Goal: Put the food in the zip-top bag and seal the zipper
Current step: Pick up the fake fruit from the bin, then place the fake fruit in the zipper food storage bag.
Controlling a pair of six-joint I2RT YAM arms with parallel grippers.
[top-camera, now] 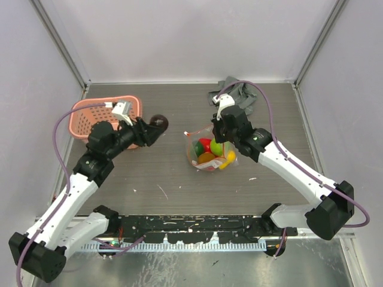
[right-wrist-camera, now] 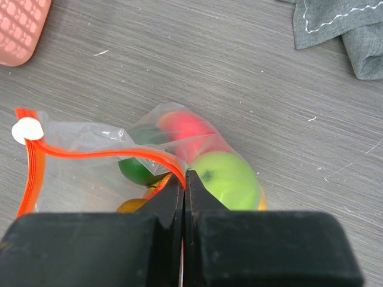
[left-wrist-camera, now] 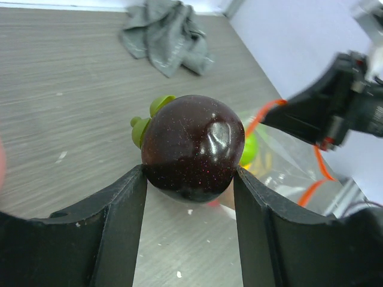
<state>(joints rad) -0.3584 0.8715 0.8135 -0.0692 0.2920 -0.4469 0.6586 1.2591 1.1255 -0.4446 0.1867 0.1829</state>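
I go on carrying the dark fruit with my left gripper until it reaches the bag's opening before letting go, because my right gripper holds the bag's opening (top-camera: 200, 152) edge (top-camera: 198, 131) up.
My left gripper (left-wrist-camera: 190, 182) is shut on a dark purple-brown toy fruit (left-wrist-camera: 192, 146) with a green stem cap, held above the table left of the bag; it also shows in the top view (top-camera: 158, 124). The clear zip-top bag (top-camera: 209, 152) lies at the table's centre holding red, green and orange-yellow toy food (right-wrist-camera: 224, 176). My right gripper (right-wrist-camera: 185, 179) is shut on the bag's red-orange zipper strip (right-wrist-camera: 108, 152) and holds the mouth edge up. The white slider tab (right-wrist-camera: 27, 130) sits at the strip's far left end.
A pink perforated basket (top-camera: 105, 116) stands at the back left. A crumpled grey cloth (top-camera: 236, 92) lies at the back right, also in the left wrist view (left-wrist-camera: 167, 36). Grey walls enclose the table on three sides.
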